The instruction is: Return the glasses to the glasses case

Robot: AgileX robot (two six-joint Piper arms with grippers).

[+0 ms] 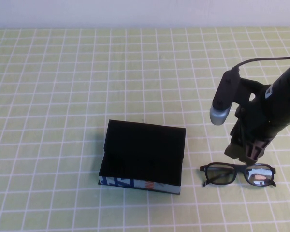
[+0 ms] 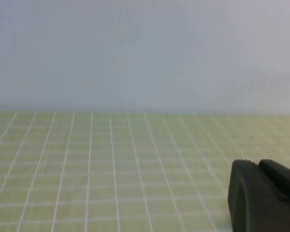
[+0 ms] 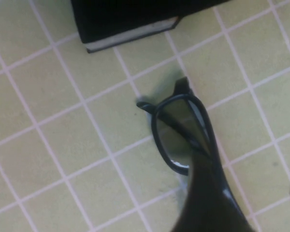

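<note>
I keep lowering my right gripper, which is open above the glasses' bridge, until its fingers are on both sides of the bridge (image 1: 240, 167), because the glasses lie free (image 1: 220, 174) next to the glasses case.
The glasses case (image 1: 142, 154) stands open at the table's middle front, with a black inside and a printed front side. The black glasses (image 1: 238, 175) lie on the mat just to its right. My right gripper (image 1: 246, 152) hangs open and empty just above the glasses. In the right wrist view (image 3: 251, 193) one finger (image 3: 208, 198) covers the middle of the glasses (image 3: 179, 130), one lens shows, and the case's corner (image 3: 125, 19) is beyond. My left gripper (image 2: 256, 166) shows only in the left wrist view, shut and empty, away from both things.
A green checked mat (image 1: 63, 96) covers the table. A pale wall (image 1: 135, 12) runs along the far edge. The right arm and its camera (image 1: 224, 99) reach in from the right side.
</note>
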